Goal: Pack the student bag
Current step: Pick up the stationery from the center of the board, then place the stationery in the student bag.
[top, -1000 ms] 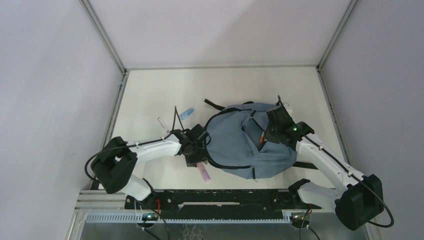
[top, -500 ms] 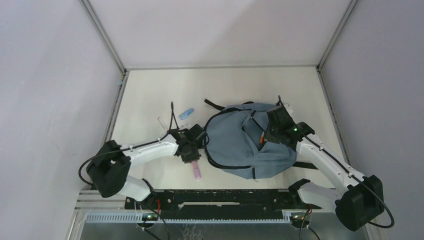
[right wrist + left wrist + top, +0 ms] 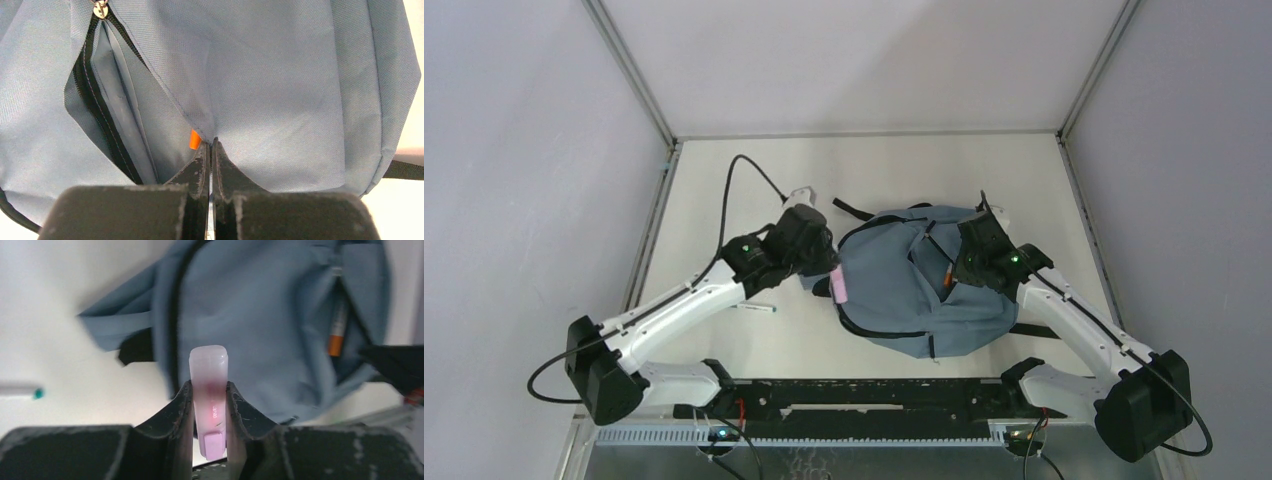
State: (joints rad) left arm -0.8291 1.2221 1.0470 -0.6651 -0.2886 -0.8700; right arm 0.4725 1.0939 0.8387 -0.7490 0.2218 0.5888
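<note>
The pocket's fabric edge [image 3: 199,130] is held open by my right gripper, so my left gripper keeps moving the pink marker toward the orange pen [image 3: 948,275] and lets go of it there.
The dusty-blue student bag [image 3: 894,290] lies flat at mid-table, its zip pocket gaping. My left gripper [image 3: 836,282] is shut on a pink marker [image 3: 838,286] and holds it in the air over the bag's left edge. In the left wrist view the marker [image 3: 209,371] stands between the jaws [image 3: 209,390], above the bag [image 3: 260,315]. My right gripper [image 3: 964,262] is shut on the pocket's fabric edge [image 3: 210,147] and holds the bag [image 3: 280,75] open. An orange pen [image 3: 194,140] lies inside the pocket and also shows in the left wrist view [image 3: 338,332].
A white pen with a teal tip [image 3: 754,309] lies on the table left of the bag, under my left arm; it also shows in the left wrist view [image 3: 20,391]. Black straps [image 3: 852,209] stick out behind the bag. Grey walls enclose the table.
My left arm has lifted the pink marker off the table near the front and swung it back and up over the bag's left edge. The right gripper has not moved.
</note>
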